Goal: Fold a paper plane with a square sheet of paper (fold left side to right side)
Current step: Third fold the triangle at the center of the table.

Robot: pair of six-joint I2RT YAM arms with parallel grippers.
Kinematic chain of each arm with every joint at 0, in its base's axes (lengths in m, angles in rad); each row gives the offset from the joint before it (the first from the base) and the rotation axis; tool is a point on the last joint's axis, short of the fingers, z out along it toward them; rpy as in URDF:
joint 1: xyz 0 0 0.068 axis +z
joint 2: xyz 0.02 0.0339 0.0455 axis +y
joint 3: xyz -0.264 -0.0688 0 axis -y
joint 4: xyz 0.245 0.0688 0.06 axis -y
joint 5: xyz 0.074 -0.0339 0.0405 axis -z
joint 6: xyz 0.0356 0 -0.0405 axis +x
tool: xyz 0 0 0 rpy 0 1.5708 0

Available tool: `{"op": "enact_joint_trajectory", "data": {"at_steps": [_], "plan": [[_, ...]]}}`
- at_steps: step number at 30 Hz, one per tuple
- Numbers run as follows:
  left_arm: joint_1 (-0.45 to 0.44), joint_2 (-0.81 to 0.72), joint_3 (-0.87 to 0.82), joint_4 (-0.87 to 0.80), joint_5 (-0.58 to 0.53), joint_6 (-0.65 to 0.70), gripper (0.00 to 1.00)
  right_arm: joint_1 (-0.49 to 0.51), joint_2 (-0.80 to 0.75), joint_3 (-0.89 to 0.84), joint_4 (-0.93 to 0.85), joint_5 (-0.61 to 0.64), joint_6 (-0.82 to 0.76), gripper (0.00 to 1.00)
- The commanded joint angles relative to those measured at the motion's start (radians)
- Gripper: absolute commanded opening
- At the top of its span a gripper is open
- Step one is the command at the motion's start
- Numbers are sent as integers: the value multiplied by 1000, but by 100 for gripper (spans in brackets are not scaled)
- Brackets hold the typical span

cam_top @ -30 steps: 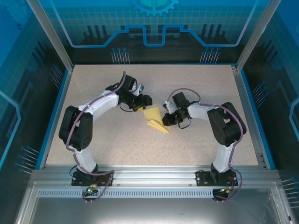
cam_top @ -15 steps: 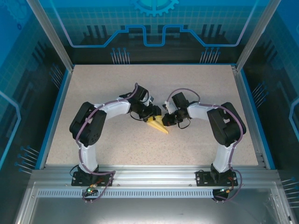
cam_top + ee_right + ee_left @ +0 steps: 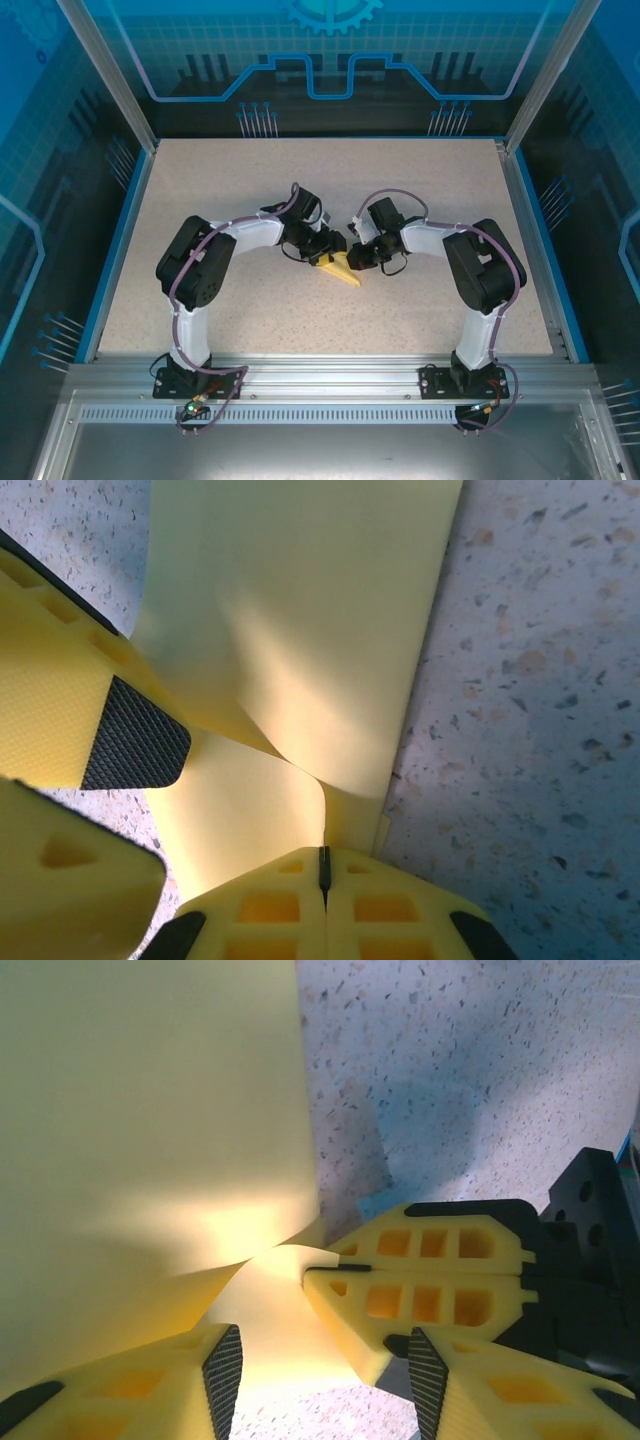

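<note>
My left gripper should hold the flap down while my right gripper presses on the paper wedge's near tip [image 3: 356, 282], because the paper's flap curls up [image 3: 285, 750] at my right gripper.
The square sheet of paper [image 3: 346, 273] lies mid-table, pale yellow and folded into a pointed wedge. My right gripper [image 3: 354, 258] is shut on its raised fold; in the right wrist view the closed fingertips [image 3: 323, 865] pinch the paper [image 3: 310, 610] where a flap curls up. My left gripper [image 3: 330, 249] sits over the wedge's left part, jaws apart. In the left wrist view its two black pads [image 3: 222, 1380] stand on either side of the lifted flap [image 3: 265, 1310] without touching it, close beside the right gripper's closed fingers [image 3: 420, 1285]. Its pad [image 3: 135, 735] also shows in the right wrist view.
The speckled table top [image 3: 250, 320] has a raised blue border [image 3: 118, 240] on its left, right and far sides. An aluminium rail [image 3: 320, 375] with both arm bases runs along the near edge. Free surface lies all round the paper.
My left arm has swung right and down onto the paper, covering its left part, and its jaws have narrowed a little. The right gripper has stayed put, shut on the fold.
</note>
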State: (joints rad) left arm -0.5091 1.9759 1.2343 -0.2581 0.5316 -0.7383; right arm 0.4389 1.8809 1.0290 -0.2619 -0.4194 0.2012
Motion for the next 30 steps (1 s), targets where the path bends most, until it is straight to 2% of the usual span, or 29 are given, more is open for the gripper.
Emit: {"op": "enact_joint_trajectory", "data": {"at_steps": [1,17,22,27,30], "plan": [[-7,15,-34,-20,-19,-4,51,26,48,-6,-71,41,-20,0],[-12,35,-73,-35,-73,2,51,24,36,0,-68,19,-18,0],[-12,47,-86,-36,-78,1,51,-25,-68,-17,-42,-72,38,14],[-14,49,-85,-35,-82,0,51,-63,-198,-42,-127,-103,37,31],[-18,49,-79,-36,-84,0,51,-66,-241,-76,-161,-171,41,34]]}}
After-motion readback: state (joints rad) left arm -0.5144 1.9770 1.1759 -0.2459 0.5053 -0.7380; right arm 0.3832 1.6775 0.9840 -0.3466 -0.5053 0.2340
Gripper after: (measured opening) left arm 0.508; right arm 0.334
